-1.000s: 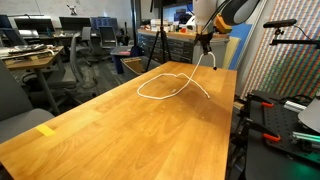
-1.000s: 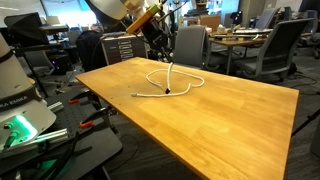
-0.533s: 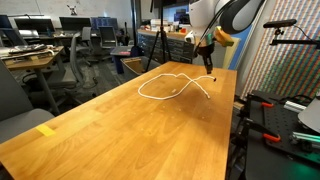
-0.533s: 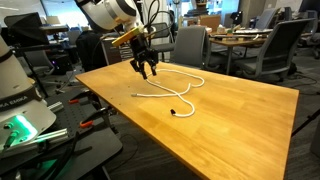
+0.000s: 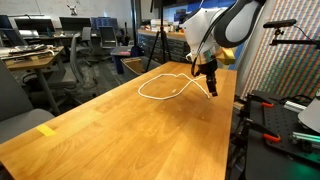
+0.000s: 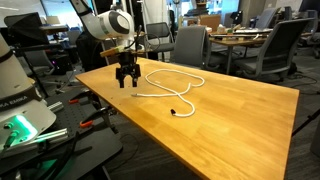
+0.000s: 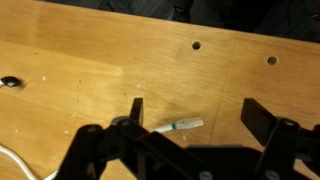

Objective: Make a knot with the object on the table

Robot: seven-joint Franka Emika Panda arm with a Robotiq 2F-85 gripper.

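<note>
The cord tip with the green band [image 7: 186, 124] lies in line with the way my gripper closes, so I should lift and turn my gripper to straddle the cord [image 7: 168, 128] before closing.
The object, a thin white cord [image 5: 163, 86], lies in a loose open loop on the far part of the wooden table [image 5: 120, 130]. It shows in both exterior views, with a curled dark end [image 6: 178, 112] toward the table's middle. My gripper [image 5: 211, 86] hangs low over the table's side edge, by the cord's other end [image 6: 137, 94]. In the wrist view the gripper [image 7: 196, 108] is open, and a short white cord tip [image 7: 180, 126] with a green band lies flat between its fingers, touched by neither. Another dark end [image 7: 8, 82] lies at far left.
A yellow tape mark [image 5: 45, 130] sits near the table's front corner. Two small holes [image 7: 196, 45] mark the tabletop by the edge. Office chairs [image 6: 190, 45], desks and a tripod [image 5: 158, 45] stand beyond the table. A patterned screen [image 5: 285, 60] stands beside it.
The gripper has opened and let go of the cord, which dropped flat onto the table. The arm then moved down and along to the cord's other end at the table edge.
</note>
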